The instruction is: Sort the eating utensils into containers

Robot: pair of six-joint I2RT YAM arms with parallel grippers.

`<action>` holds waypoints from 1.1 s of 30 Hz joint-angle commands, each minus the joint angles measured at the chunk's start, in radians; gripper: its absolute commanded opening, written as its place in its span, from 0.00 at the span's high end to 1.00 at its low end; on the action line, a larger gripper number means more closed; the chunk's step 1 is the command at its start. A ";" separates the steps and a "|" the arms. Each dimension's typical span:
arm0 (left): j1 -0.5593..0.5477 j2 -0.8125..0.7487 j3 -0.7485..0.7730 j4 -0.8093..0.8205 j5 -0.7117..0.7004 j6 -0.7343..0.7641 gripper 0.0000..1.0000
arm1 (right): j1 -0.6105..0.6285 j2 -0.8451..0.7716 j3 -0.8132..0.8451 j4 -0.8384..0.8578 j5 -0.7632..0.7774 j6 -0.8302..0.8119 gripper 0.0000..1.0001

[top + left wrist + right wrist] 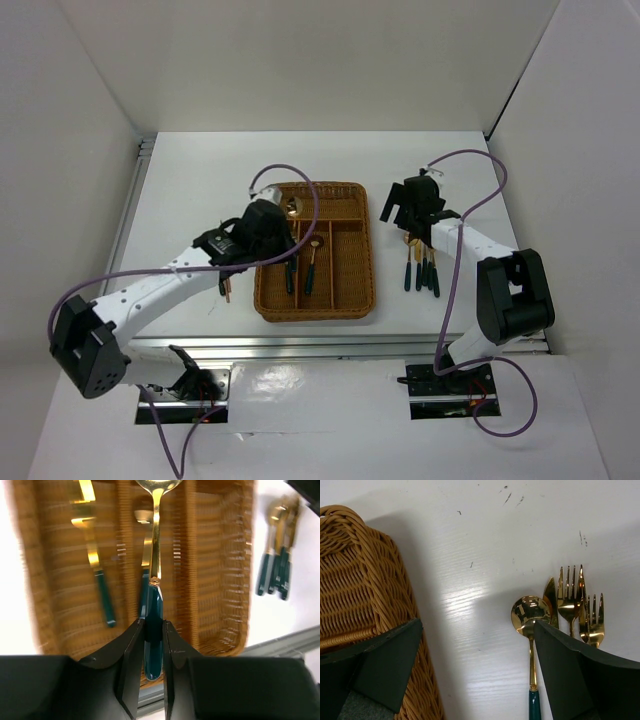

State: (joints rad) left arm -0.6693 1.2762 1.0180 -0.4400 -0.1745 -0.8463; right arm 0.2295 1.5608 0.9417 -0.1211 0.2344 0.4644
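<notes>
My left gripper continues to lower the held spoon (156,565), because it runs along the middle slot's length, until it rests beside the other spoon (311,268) there.
My left gripper (153,625) is shut on the dark green handle of a gold-headed spoon (155,555). It holds the spoon lengthwise over the brown wicker tray (220,580). From above, this gripper (283,240) hangs over the tray's left half (340,300). A fork (97,575) lies in the left slot and another spoon (145,535) in the middle slot. My right gripper (476,630) is open above bare table between the tray (365,580) and a loose spoon (531,617), a knife (550,597) and forks (570,597). It (402,205) sits right of the tray.
Several green-handled utensils (421,272) lie side by side on the table right of the tray. A thin copper-brown stick (228,290) pokes out under the left arm, left of the tray. The table's metal front rail (330,343) runs just in front of the tray.
</notes>
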 commanded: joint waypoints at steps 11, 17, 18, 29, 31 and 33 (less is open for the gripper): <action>-0.133 0.278 0.110 0.092 -0.017 -0.079 0.78 | -0.038 -0.048 -0.009 0.017 0.036 0.020 0.00; -0.133 0.333 0.110 0.113 -0.028 -0.079 0.77 | -0.038 -0.030 -0.009 0.017 0.026 0.020 0.00; -0.142 0.356 0.120 0.113 -0.028 -0.079 0.77 | -0.038 -0.030 -0.009 0.017 0.026 0.020 0.00; -0.142 0.445 0.169 0.080 -0.059 -0.088 0.66 | -0.038 -0.030 -0.009 0.026 0.026 0.020 0.00; -0.142 0.445 0.178 0.080 -0.068 -0.088 0.63 | -0.038 -0.030 -0.009 0.026 0.026 0.020 0.00; -0.142 0.445 0.179 0.080 -0.068 -0.088 0.58 | -0.038 -0.021 -0.009 0.026 0.017 0.020 0.00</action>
State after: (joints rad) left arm -0.8078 1.7206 1.1526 -0.3679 -0.2127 -0.9230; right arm 0.1982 1.5543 0.9394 -0.1215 0.2481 0.4789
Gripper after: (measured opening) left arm 0.402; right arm 0.999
